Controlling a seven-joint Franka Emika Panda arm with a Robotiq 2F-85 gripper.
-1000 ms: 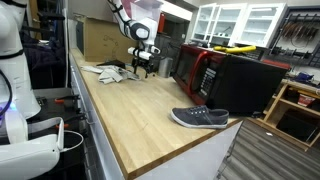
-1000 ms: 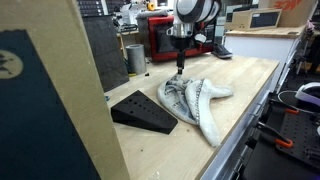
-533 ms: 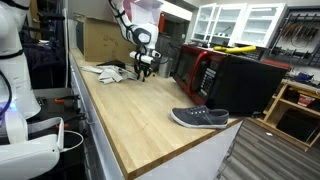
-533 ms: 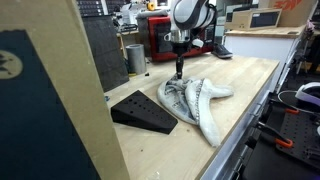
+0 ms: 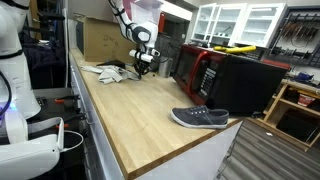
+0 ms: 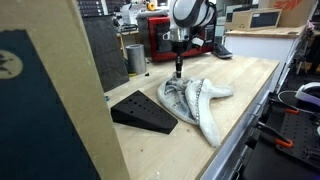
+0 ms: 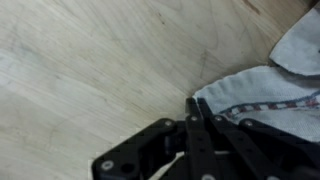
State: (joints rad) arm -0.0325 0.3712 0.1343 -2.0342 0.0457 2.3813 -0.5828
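Observation:
The gripper is pinching the cloth's edge (image 6: 178, 81) and the worktop toward the red microwave is open, so the robot should go on pulling that way until the cloth is stretched out.
A crumpled grey-white cloth with a striped border (image 6: 196, 100) lies on the wooden worktop (image 5: 140, 115); it also shows as a pale heap (image 5: 109, 70) near the back of the bench. My gripper (image 6: 179, 74) points straight down at the cloth's far edge. In the wrist view the black fingers meet tip to tip at the gripper (image 7: 193, 101), pressed together right on the hem of the cloth (image 7: 268, 88). The jaws are shut and pinch that edge against the wood. In an exterior view the gripper (image 5: 143, 72) stands just beside the cloth heap.
A black wedge (image 6: 143, 110) lies next to the cloth. A grey shoe (image 5: 200, 118) rests near the bench's front corner. A red microwave (image 5: 198, 66) lines one side. A cardboard box (image 5: 100, 40) and a metal cup (image 6: 136, 58) stand behind.
The jaws have gone from wide open to shut at the cloth's edge. The arm has stayed almost in place.

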